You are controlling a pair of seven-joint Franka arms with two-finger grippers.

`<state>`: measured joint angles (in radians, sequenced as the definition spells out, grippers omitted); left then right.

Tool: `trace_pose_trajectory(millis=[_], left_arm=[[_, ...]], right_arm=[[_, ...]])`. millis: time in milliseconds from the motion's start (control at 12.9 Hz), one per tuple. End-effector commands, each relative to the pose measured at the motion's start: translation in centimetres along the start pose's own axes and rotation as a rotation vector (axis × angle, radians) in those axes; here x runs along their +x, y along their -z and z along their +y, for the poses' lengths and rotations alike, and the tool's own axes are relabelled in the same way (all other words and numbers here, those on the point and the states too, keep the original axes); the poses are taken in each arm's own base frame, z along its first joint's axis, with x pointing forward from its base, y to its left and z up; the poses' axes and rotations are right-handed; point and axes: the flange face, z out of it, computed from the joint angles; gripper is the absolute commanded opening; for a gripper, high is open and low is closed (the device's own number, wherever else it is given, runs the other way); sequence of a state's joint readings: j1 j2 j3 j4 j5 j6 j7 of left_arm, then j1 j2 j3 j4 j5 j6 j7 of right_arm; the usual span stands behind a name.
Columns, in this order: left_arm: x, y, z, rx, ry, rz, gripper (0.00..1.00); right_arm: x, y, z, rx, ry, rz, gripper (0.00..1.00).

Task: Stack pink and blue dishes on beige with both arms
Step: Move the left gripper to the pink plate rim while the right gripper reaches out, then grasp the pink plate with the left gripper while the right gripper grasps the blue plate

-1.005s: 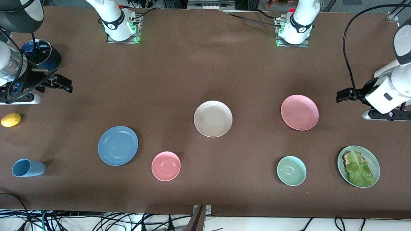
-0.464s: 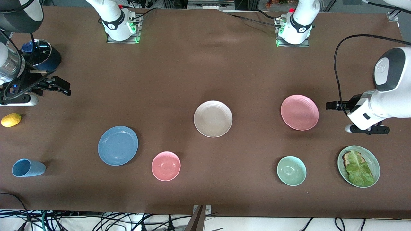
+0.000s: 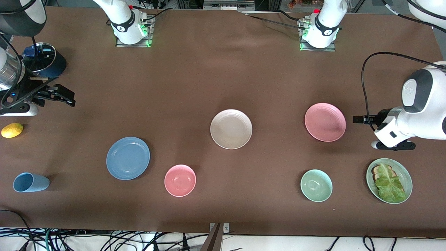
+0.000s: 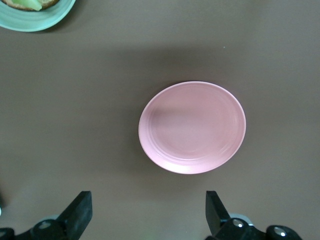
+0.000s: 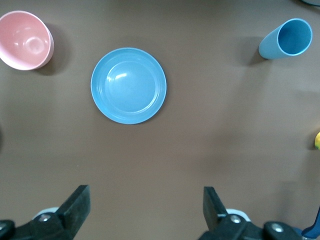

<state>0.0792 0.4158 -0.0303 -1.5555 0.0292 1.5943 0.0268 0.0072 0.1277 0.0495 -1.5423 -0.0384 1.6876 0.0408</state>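
The pink plate will cover nearly all of the beige plate when I stack it on top, since both look about equally wide.
The beige plate lies bare at mid-table. The pink plate sits beside it toward the left arm's end. The blue plate lies toward the right arm's end, nearer the camera. My left gripper hovers open and empty just off the pink plate's rim, toward the table end. My right gripper hangs open and empty over bare cloth near the table's end, well away from the blue plate.
A pink bowl and a pale green bowl stand near the front edge. A green plate with toast and lettuce lies below the left arm. A blue cup, a lemon and a lidded dark pot sit at the right arm's end.
The left arm has swung down and its gripper has closed in on the pink plate's rim. The right gripper has drifted slightly toward the table end. No dish has moved.
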Motion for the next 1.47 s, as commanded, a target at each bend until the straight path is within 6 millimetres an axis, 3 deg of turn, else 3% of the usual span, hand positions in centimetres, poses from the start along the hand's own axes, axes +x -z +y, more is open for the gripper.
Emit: trace_pose_trajectory(millis=[0,232,541,695,1005,1082,1159,1236,1314,1391], left_arm=[[0.1,-2.5,0.2,0.013,-0.024,0.027,1.0],[0.3,-6.9,0.2,0.026,-0.033,0.088,1.0],[0.1,-15.2,0.2,0.036,-0.054,0.184,1.0],[0.0,-17.6,-0.9,0.056,-0.064,0.197,1.0],[0.3,-20.1,-2.5,0.046,-0.069,0.17,1.0],[0.5,-20.8,-2.8,0.043,-0.067,0.16,1.0],[0.7,-21.3,-2.7,0.043,-0.081,0.15,0.9],[0.7,-21.3,-2.8,0.043,-0.087,0.15,0.66],[0.8,-21.2,-2.6,0.044,-0.088,0.15,0.36],[1.0,-20.9,-2.3,0.047,-0.093,0.152,0.0]], right_arm=[[0.8,-0.2,1.8,0.002,-0.016,0.026,1.0],[1.2,-0.3,2.2,0.004,-0.036,0.049,1.0],[1.8,-1.6,3.1,-0.005,-0.047,0.036,1.0],[1.9,-1.8,3.2,-0.01,-0.046,0.039,1.0],[6.1,-11.0,2.1,0.009,-0.031,0.018,1.0],[6.5,-11.5,2.5,0.011,-0.035,0.029,1.0],[6.8,-12.9,2.5,0.013,-0.025,0.014,1.0],[7.2,-14.4,2.2,0.011,-0.014,0.003,1.0],[7.7,-16.9,1.8,0.014,-0.014,-0.015,1.0],[8.3,-19.0,1.2,0.018,-0.012,-0.016,1.0]])
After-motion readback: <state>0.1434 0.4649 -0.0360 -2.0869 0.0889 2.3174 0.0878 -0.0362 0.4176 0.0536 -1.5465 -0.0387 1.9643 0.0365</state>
